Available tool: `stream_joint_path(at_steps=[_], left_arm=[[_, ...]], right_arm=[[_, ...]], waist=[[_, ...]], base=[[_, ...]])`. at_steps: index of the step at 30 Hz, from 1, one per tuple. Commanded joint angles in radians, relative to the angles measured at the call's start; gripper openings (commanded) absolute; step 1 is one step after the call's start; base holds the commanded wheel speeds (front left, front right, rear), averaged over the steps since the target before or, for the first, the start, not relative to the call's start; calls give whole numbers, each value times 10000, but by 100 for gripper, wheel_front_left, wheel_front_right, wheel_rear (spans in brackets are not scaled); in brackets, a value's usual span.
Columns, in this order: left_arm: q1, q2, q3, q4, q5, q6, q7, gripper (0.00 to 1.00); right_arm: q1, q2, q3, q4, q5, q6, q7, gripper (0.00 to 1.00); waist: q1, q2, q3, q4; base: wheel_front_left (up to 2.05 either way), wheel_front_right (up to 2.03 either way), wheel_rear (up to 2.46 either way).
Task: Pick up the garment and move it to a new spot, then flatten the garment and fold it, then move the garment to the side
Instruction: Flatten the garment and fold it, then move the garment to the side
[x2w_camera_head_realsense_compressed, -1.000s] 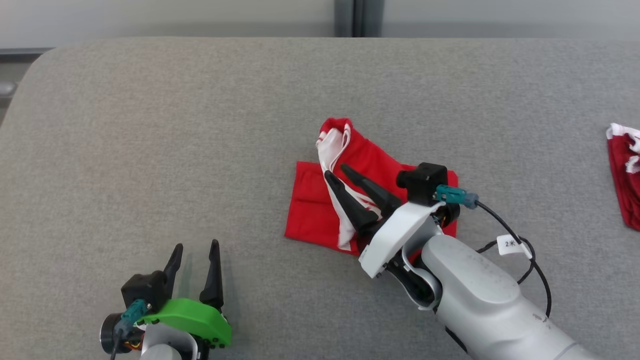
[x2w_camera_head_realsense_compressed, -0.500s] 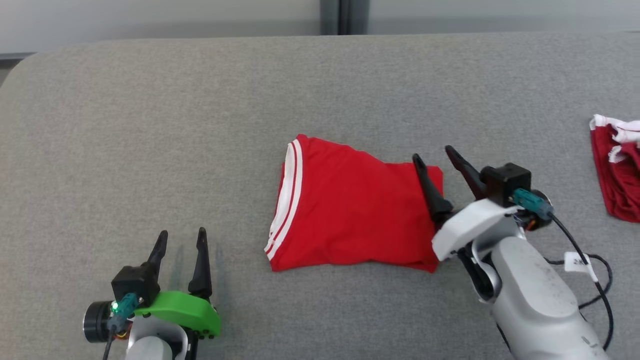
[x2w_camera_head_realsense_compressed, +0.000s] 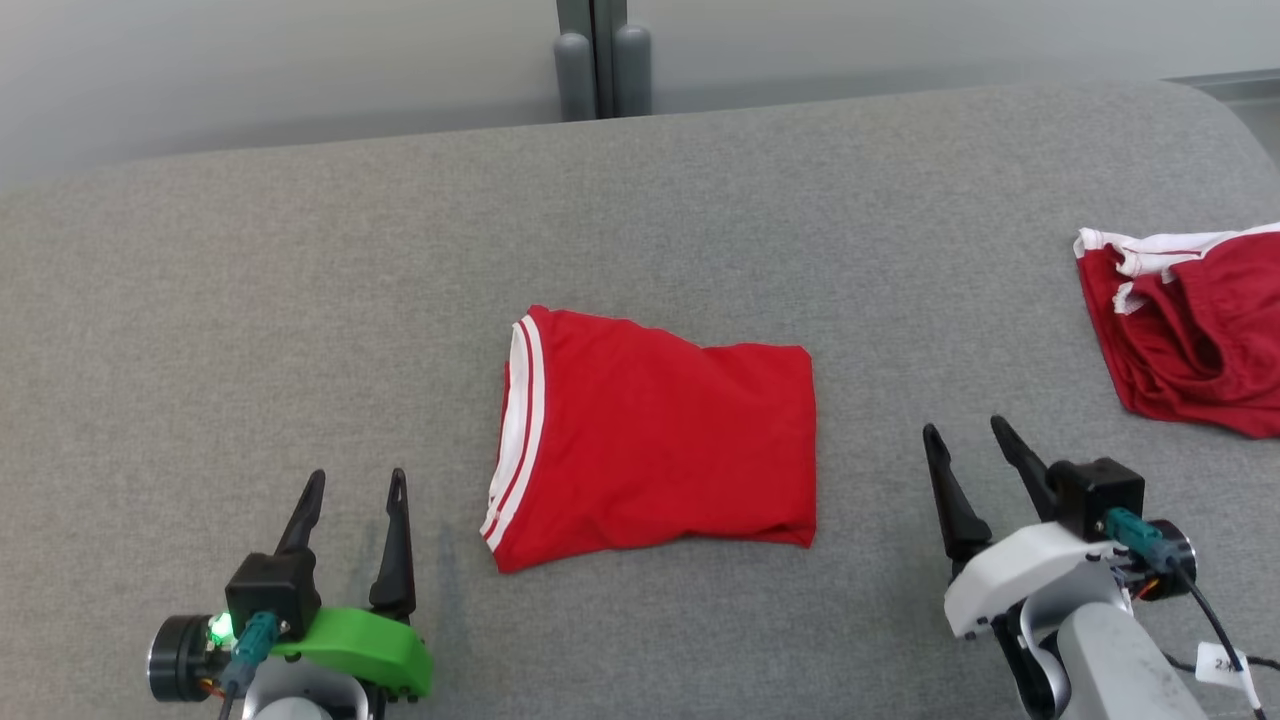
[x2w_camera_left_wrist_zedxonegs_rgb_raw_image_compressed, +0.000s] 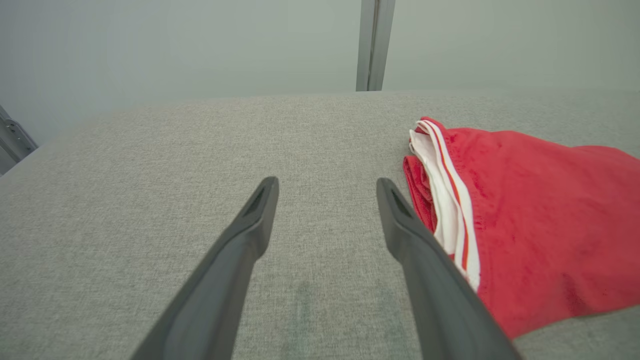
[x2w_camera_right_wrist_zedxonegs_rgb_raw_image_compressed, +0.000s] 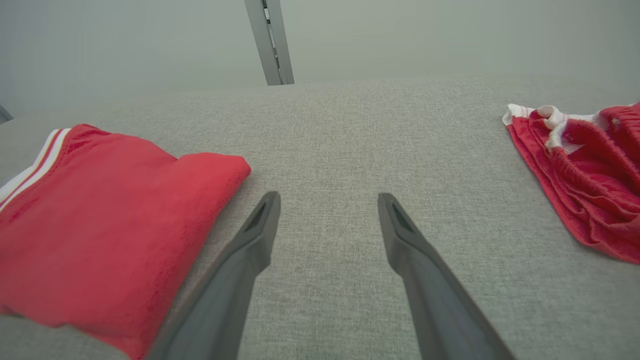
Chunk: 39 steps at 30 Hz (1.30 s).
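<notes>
My right gripper will carry the garment's rounded fold (x2w_camera_head_realsense_compressed: 810, 444), which faces it, so the garment's striped end (x2w_camera_head_realsense_compressed: 516, 426) will trail behind with its layers together.
The garment (x2w_camera_head_realsense_compressed: 660, 435) is red with white stripes along its left edge and lies folded flat in the middle of the grey surface. It also appears at the right of the left wrist view as the garment (x2w_camera_left_wrist_zedxonegs_rgb_raw_image_compressed: 525, 215) and at the left of the right wrist view as the garment (x2w_camera_right_wrist_zedxonegs_rgb_raw_image_compressed: 105, 215). My left gripper (x2w_camera_head_realsense_compressed: 358, 482) stands open at the lower left, a short way left of the striped edge. My right gripper (x2w_camera_head_realsense_compressed: 968, 430) is open at the lower right, clear of the garment's right edge. Both hold nothing: left gripper (x2w_camera_left_wrist_zedxonegs_rgb_raw_image_compressed: 327, 182), right gripper (x2w_camera_right_wrist_zedxonegs_rgb_raw_image_compressed: 329, 196).
A second red garment with white trim (x2w_camera_head_realsense_compressed: 1185, 325) lies crumpled at the far right, seen again as the crumpled garment (x2w_camera_right_wrist_zedxonegs_rgb_raw_image_compressed: 580, 165). The grey padded surface (x2w_camera_head_realsense_compressed: 300, 300) ends at a pale wall with a grey post (x2w_camera_head_realsense_compressed: 600, 60) behind it.
My right gripper let go of the garment's white-striped part and drew back to the lower right. The garment now lies folded flat. The head camera shifted, so the whole picture moved.
</notes>
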Motion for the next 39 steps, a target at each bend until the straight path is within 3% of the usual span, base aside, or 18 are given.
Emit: stream_joint_path(at_steps=[1, 13, 22, 32, 39], left_arm=[[256, 40, 45, -56, 79, 22, 2, 100], [1458, 40, -164, -194, -42, 224, 2, 100], [1617, 40, -157, -282, -50, 264, 2, 100], [564, 40, -387, -374, -405, -32, 2, 100], [14, 40, -713, -240, -497, -126, 2, 100]], right_arm=[[341, -34, 14, -34, -6, -15, -37, 100], [1565, -37, -33, 90, 342, -15, -38, 100], [1761, -38, -98, -92, 373, -15, -38, 100], [-43, -35, 901, 83, 421, -15, -38, 100], [-1513, -43, 1890, 1311, 845, -15, -37, 100]], waist=[[0, 0, -242, -156], [0, 0, -1137, -105], [0, 0, -1212, -31], [0, 0, 159, 469], [0, 0, 789, 1054]], base=[[0, 0, 0], [0, 0, 0], [0, 0, 0], [0, 0, 0], [0, 0, 0]])
